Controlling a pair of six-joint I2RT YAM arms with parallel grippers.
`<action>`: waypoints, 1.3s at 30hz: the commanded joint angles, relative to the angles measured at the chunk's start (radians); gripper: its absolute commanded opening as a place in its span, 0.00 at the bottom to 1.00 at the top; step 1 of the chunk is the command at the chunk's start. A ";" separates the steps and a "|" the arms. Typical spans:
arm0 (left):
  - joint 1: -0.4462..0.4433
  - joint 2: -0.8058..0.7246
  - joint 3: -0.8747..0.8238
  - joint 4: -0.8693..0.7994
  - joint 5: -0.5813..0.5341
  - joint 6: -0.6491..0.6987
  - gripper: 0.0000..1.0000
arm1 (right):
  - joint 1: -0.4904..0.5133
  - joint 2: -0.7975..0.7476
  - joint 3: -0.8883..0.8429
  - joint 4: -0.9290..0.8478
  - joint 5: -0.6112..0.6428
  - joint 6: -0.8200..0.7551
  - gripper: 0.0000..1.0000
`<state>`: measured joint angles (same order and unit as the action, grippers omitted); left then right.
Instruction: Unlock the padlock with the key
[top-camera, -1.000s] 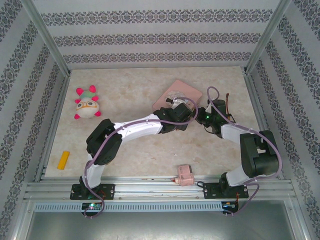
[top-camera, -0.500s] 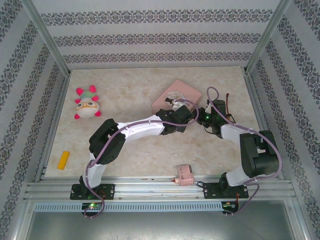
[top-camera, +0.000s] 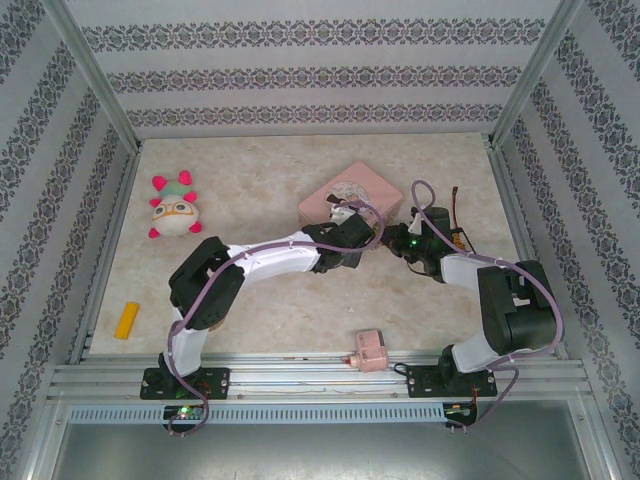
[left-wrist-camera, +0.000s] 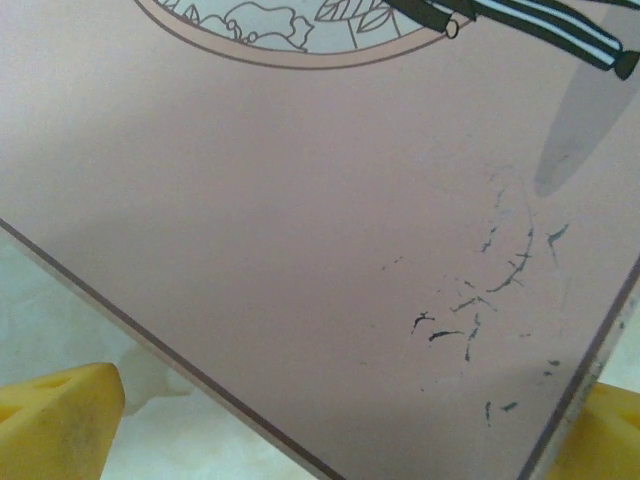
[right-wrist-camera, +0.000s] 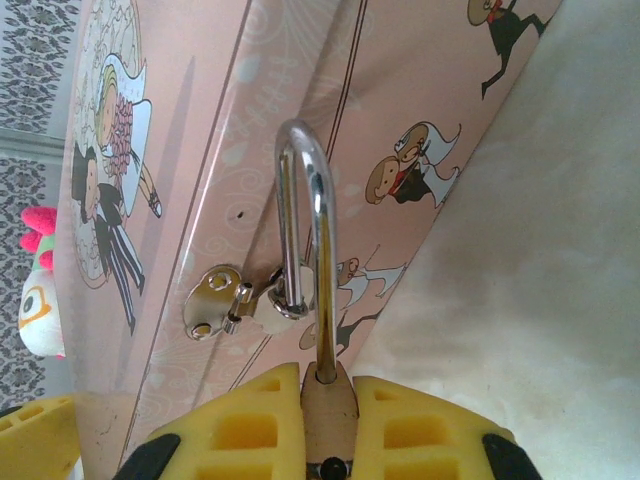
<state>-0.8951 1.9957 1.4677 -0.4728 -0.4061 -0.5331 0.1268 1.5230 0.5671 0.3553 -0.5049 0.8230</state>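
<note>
My left gripper should swing the pink tin box (top-camera: 362, 183) away while my right gripper holds the padlock, because the shackle's loose end (right-wrist-camera: 292, 304) is in the hasp.
The padlock's brass body (right-wrist-camera: 328, 415) is squeezed between the yellow pads of my right gripper (right-wrist-camera: 328, 430), which is shut on it. Its silver shackle (right-wrist-camera: 300, 215) is open, with its free end at the metal hasp (right-wrist-camera: 225, 300) on the side of the pink tin box (right-wrist-camera: 190, 150). The shackle is not latched. The key is out of view. My left gripper (left-wrist-camera: 330, 445) is open just above the box lid (left-wrist-camera: 300, 200), one yellow pad (left-wrist-camera: 55, 420) at each lower corner. From above, the left gripper (top-camera: 343, 213) and right gripper (top-camera: 392, 242) meet at the box (top-camera: 365, 185).
A plush toy (top-camera: 172, 208) lies at the far left and also shows in the right wrist view (right-wrist-camera: 40, 290). A yellow block (top-camera: 127, 320) sits near the left rail. A small pink block (top-camera: 369, 350) rests at the front edge between the arm bases.
The left gripper has moved lower over the box lid. The box has shifted and turned slightly. The right gripper keeps its hold on the padlock.
</note>
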 joint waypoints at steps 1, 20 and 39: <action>0.032 -0.066 -0.021 -0.039 -0.013 -0.031 0.99 | -0.003 -0.002 -0.002 0.014 -0.009 -0.002 0.00; 0.022 -0.019 0.055 0.069 0.024 -0.018 0.99 | 0.000 0.014 0.001 0.017 -0.007 0.012 0.00; 0.022 -0.029 -0.049 0.031 -0.031 -0.047 0.99 | -0.003 0.069 0.042 0.049 0.011 0.046 0.00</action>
<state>-0.8845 1.9747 1.4651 -0.3511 -0.3908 -0.5549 0.1268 1.5803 0.5777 0.3569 -0.5026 0.8467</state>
